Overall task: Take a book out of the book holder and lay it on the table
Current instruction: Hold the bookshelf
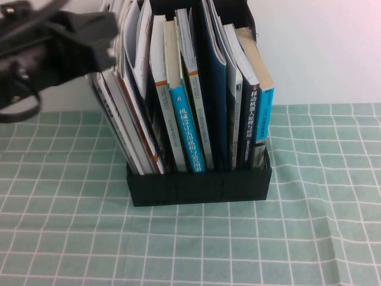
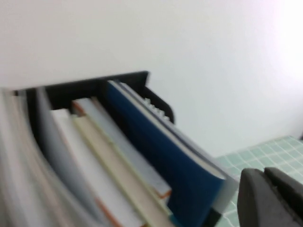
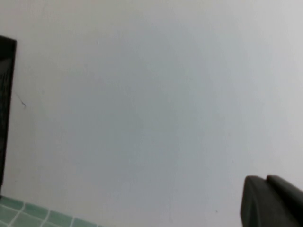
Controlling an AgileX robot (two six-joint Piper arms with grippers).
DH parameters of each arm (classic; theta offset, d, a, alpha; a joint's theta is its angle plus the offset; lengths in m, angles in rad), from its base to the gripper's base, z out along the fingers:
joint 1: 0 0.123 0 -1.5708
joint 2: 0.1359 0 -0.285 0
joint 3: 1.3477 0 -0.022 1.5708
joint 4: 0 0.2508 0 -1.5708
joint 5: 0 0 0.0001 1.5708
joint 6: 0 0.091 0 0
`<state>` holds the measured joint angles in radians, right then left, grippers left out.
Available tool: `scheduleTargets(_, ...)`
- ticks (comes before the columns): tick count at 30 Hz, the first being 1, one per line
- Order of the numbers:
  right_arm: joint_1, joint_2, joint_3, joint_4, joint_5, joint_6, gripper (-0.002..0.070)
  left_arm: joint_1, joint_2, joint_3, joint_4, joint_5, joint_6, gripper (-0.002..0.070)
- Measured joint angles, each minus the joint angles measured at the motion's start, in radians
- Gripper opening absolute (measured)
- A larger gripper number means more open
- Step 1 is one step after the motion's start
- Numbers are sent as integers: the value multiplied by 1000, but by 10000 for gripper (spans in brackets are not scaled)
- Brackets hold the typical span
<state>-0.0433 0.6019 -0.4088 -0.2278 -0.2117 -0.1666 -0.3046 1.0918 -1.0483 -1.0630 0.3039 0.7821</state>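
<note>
Next, my right gripper turns from pointing past the book holder at the white wall (image 3: 137, 113) toward the book's cyan spine (image 1: 264, 116) while my left gripper reaches across the books.
The black book holder (image 1: 199, 187) stands mid-table, packed with upright books. A thin cyan spine (image 1: 265, 113) at its right end, beside a black-spined book (image 1: 250, 125), fits the book; its cover is hidden. My left gripper (image 1: 107, 36) hangs high beside the upper left of the books, shut and empty. In the left wrist view its fingertips (image 2: 264, 172) are pressed together at the lower right, beside the books (image 2: 123, 80). My right gripper (image 3: 267, 182) is shut and empty, facing the white wall; it is out of the high view.
The pale green gridded table (image 1: 190, 244) spreads in front of and beside the holder. A white wall stands close behind. A cyan-spined book with big white characters (image 1: 183, 128) and a dark blue book (image 2: 161, 156) stand in the middle slots. The holder's side (image 3: 5, 94) edges the right wrist view.
</note>
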Motion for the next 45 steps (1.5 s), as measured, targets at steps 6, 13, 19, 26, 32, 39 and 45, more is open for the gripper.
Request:
scheduleTargets(6,0,134,0,-426,-297,349,-2,-260,177,-80,-28,-101,63,-3)
scheduleTargets(13,0,301,0,-616,-482,542,-2,-429,397,-209,-30,-192,80,-3)
scheduleTargets(19,0,378,-15,-617,-271,579,-2,-461,545,-325,-30,-216,82,-3)
scheduleTargets(26,0,452,-56,-605,187,734,-2,-461,634,-395,-30,-262,100,-3)
scheduleTargets(32,53,457,-56,-644,152,771,-2,-457,649,-396,-30,-250,104,-3)
scheduleTargets(39,89,457,-56,-730,195,794,-2,-420,649,-430,147,208,-82,-3)
scheduleTargets(45,89,457,-56,-736,256,818,-2,-458,649,-474,736,486,-567,-3)
